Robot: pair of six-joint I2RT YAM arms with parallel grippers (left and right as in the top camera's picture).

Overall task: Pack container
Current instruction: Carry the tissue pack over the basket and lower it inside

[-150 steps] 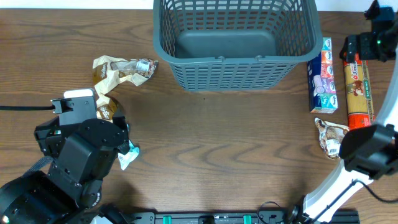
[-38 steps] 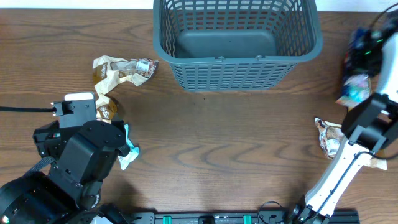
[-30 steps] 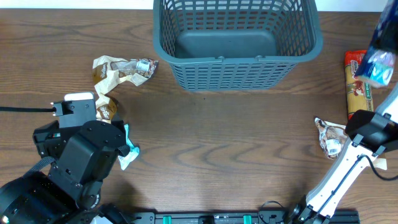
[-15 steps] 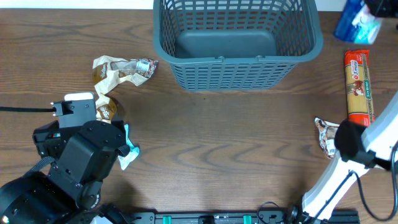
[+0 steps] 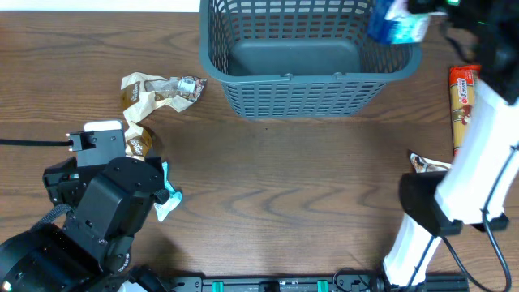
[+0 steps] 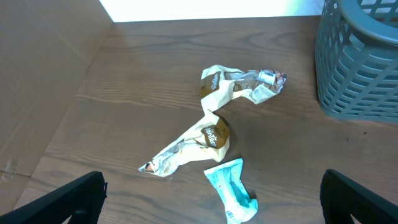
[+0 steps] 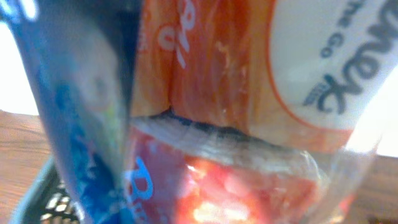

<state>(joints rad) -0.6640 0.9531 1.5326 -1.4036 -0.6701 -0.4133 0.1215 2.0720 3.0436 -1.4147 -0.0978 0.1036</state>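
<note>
I keep my right gripper going inward, with the blue tissue pack [image 5: 397, 23] over the container's rim and the container's bottom [image 5: 336, 57] clear, then lower it inside and release.
The container [image 5: 308, 57], a large dark grey lattice basket, stands at the table's far middle; its corner shows in the left wrist view [image 6: 364, 62]. My right gripper [image 5: 423, 11] is shut on a blue tissue pack [image 5: 397, 23], held over the container's right rim. In the right wrist view the pack [image 7: 205, 112] fills the frame and hides the fingers. My left gripper [image 6: 211, 188] hangs open high over the left of the table, above a teal packet [image 6: 231, 196]; nothing is between its fingers.
Crumpled cream-and-brown wrappers [image 5: 158, 92] lie left of the container, also seen in the left wrist view [image 6: 214, 132]. A long red pasta packet [image 5: 460, 101] lies at the right edge. Another crumpled wrapper [image 5: 422, 162] sits partly behind my white right arm [image 5: 454, 195].
My right gripper has carried the tissue pack from the table's right side up and leftward to above the container's right rim. The left arm has not moved.
</note>
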